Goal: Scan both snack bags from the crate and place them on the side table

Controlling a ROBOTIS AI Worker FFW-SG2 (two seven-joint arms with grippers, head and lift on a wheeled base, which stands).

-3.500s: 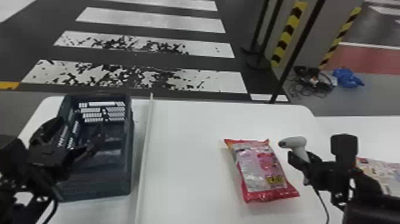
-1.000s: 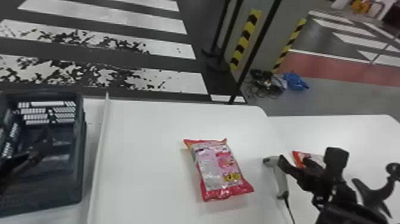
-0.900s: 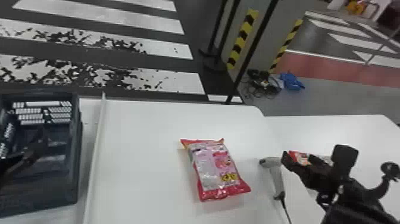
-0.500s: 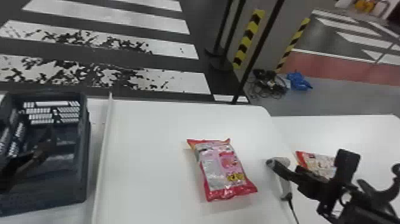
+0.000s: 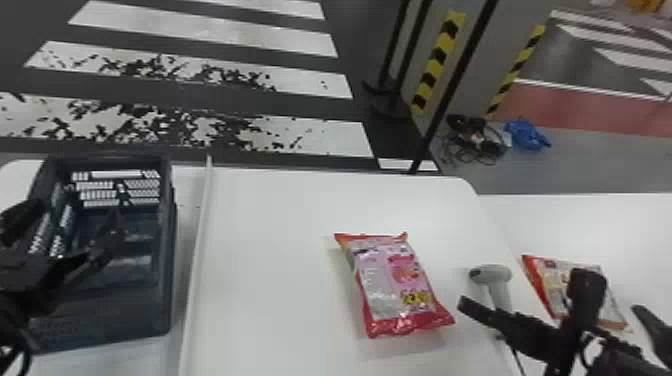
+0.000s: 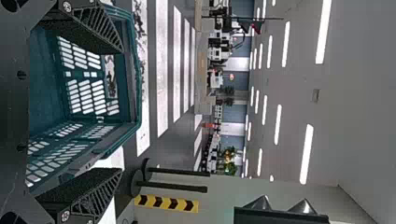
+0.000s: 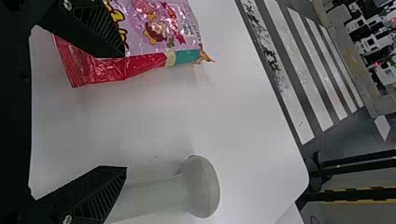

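The pink bag bulges out behind its red edge. It will stay plump and stick out from my right gripper when I pick it up.
A pink and red snack bag lies on the white table. Just right of it rests the pale scanner, its handle partly behind one finger of my right gripper, which stands open. Another snack bag is on the side table, partly covered by the right arm. In the right wrist view, the pink bag is by one finger of the right gripper and the scanner by the other. My left gripper is open over the crate; the left wrist view has the crate between the left gripper's fingers.
A raised pale strip runs front to back between the crate and the pink bag. The scanner's cable trails toward the front edge. Beyond the tables stand dark poles, with a blue bundle on the floor.
Since the first frame, my right gripper has opened and let go of the scanner, which now lies on the table. Lately that gripper has drawn back toward me. The head view has shifted sideways.
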